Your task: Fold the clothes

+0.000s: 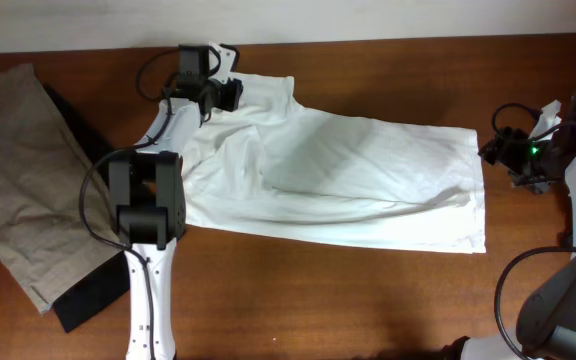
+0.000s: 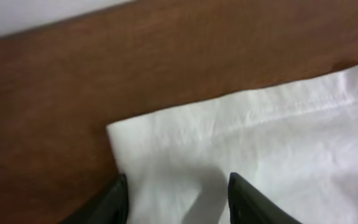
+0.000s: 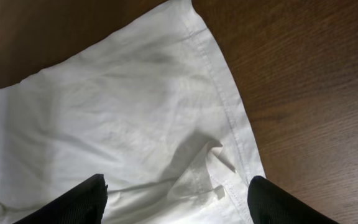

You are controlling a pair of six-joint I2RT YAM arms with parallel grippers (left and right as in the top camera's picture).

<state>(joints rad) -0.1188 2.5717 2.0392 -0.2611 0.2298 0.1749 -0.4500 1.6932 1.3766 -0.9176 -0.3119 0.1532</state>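
The white T-shirt's hem will bunch up into a creased fold when I lift it, because limp, rippled fabric lies between my left gripper's fingers.
The white T-shirt lies spread across the middle of the wooden table, partly folded, with wrinkles along its front edge. My left gripper is at the shirt's far left corner. In the left wrist view its jaws are open over the white fabric, just inside that corner's hem. My right gripper is at the shirt's right edge. In the right wrist view its jaws are open above the shirt, near the stitched hem and a small raised fold of the fabric. Neither gripper holds anything.
A khaki-beige wrinkled garment lies at the left of the table on top of a black garment. The left arm reaches between them and the shirt. The right arm's cables are at the right edge.
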